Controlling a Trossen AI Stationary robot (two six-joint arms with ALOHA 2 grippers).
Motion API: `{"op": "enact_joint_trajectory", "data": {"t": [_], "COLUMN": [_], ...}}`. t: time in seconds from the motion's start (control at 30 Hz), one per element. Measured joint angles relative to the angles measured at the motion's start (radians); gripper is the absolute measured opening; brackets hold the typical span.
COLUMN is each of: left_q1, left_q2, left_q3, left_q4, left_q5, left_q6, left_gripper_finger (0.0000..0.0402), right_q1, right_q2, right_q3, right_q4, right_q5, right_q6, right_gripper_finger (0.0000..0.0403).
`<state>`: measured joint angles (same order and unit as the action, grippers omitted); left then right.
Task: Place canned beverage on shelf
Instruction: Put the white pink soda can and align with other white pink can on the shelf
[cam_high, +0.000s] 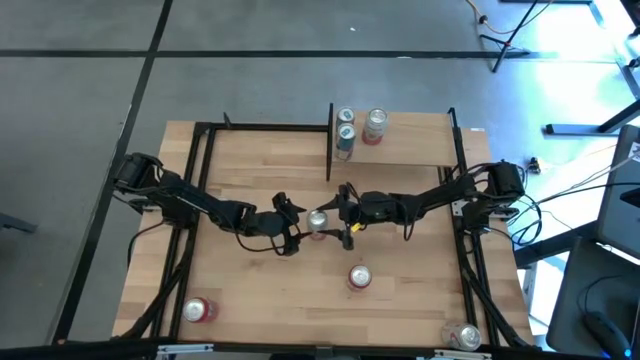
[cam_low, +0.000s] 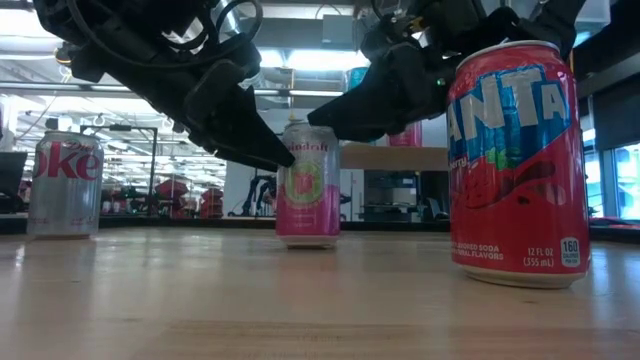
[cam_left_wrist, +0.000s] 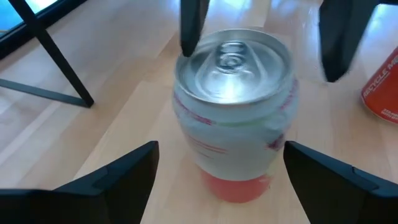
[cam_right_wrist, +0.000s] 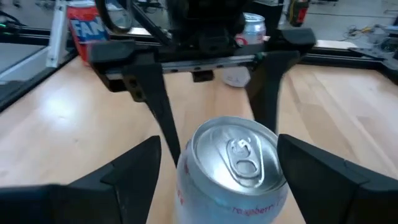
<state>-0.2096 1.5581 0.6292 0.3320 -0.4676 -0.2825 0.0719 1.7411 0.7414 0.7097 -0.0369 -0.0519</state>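
Note:
I should lower my right gripper around the can's upper body (cam_low: 314, 158) before I lift the can to the shelf, because my right gripper's fingers are too high, at the can's top rim (cam_right_wrist: 236, 155).
A pink-and-white beverage can (cam_high: 317, 220) stands upright on its base at the middle of the table, also seen as the can (cam_low: 308, 185). My left gripper (cam_high: 300, 228) comes at it from the table's left, open, with one finger on each side of the can (cam_left_wrist: 233, 106). My right gripper (cam_high: 335, 215) comes from the right, also open, its fingers straddling the can's top (cam_right_wrist: 236, 158). The four fingers interleave around the can. The shelf (cam_high: 410, 150) stands at the table's far edge.
Three cans (cam_high: 347, 128) stand on the shelf's left part. A red Fanta can (cam_low: 518, 165) stands near the front, right of centre. A silver Coke can (cam_low: 65, 185) stands to the left. Two more cans (cam_high: 198, 310) (cam_high: 465, 335) sit by the near corners.

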Motion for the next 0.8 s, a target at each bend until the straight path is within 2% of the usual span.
{"op": "enact_joint_trajectory", "data": {"t": [0.23,0.43,0.6,0.8], "left_q1": [0.000,0.000,0.000,0.000], "left_q2": [0.000,0.000,0.000,0.000], "left_q3": [0.000,0.000,0.000,0.000], "left_q4": [-0.003,-0.001,0.000,0.011], "left_q5": [0.017,0.016,0.016,0.016], "left_q6": [0.000,0.000,0.001,0.006], "left_gripper_finger": [0.0334,0.0334,0.0334,0.0334], "right_q1": [0.001,0.000,0.000,0.000], "right_q2": [-0.043,-0.067,-0.037,0.034], "right_q3": [0.016,0.017,0.017,0.020], "right_q4": [-0.044,-0.099,-0.110,-0.029], "right_q5": [-0.045,0.041,0.042,0.032], "right_q6": [0.034,0.021,0.020,0.019], "right_gripper_finger": [0.0303,0.0303,0.0303,0.0303]}}
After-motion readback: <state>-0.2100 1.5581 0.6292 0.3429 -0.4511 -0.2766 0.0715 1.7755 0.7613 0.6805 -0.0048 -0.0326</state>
